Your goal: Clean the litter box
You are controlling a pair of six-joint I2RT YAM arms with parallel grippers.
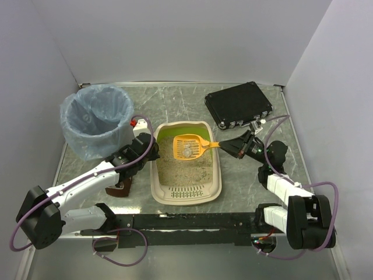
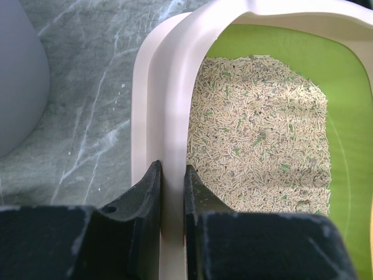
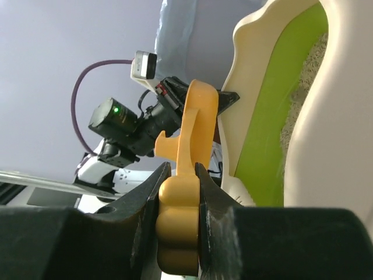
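The robot's left arm is between the scoop's lump (image 1: pixel 187 151) and the bin (image 1: pixel 98 119), so next the left gripper lets go of the litter box's rim and backs away before the right gripper crosses.
The beige litter box (image 1: pixel 158 175) with a lime-green inner wall sits in the middle of the table, with sandy granules (image 2: pixel 262 140) inside. My left gripper (image 1: pixel 149 153) is shut on its left rim (image 2: pixel 173 181). My right gripper (image 1: pixel 233 146) is shut on the handle (image 3: pixel 178 219) of an orange slotted scoop (image 1: pixel 189 146). The scoop is held above the far half of the box with a pale lump in it. The scoop shows edge-on in the right wrist view (image 3: pixel 195 125).
A round bin with a blue bag (image 1: pixel 96 119) stands at the back left. A black case (image 1: pixel 239 105) lies at the back right. A brown object (image 1: pixel 120 188) lies by the left arm. A black rail (image 1: pixel 186 221) runs along the near edge.
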